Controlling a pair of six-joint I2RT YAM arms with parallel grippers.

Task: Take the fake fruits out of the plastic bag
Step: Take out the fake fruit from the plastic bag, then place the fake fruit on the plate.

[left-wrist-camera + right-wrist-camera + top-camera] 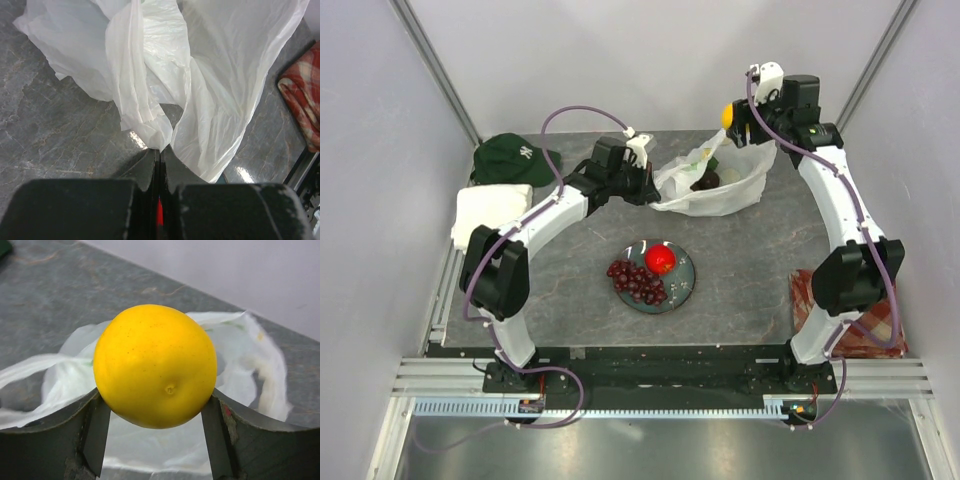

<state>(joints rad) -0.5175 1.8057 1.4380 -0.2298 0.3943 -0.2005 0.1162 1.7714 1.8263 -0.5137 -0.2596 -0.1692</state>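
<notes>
The yellow-orange round fruit (727, 115) is clear of the bag, so the robot's right gripper should next go to the plate's open spot (678, 286) beside the red apple and let go there.
The white plastic bag (715, 185) lies open at the back of the table, with a dark purple-brown fruit (706, 181) and a green piece (713, 161) inside. My left gripper (653, 197) is shut on the bag's edge (150, 125) at its left side. My right gripper (732, 118) is shut on the yellow-orange round fruit (155, 365) and holds it in the air above the bag's far right side. The red apple (661, 259) and the dark red grape bunch (636, 281) lie on the teal-grey plate (686, 283) at the table's middle.
A dark green cap (510, 157) and a white folded cloth (490, 212) lie at the back left. A red checked cloth (855, 330) lies at the right front edge and shows in the left wrist view (302, 95). White walls enclose the table.
</notes>
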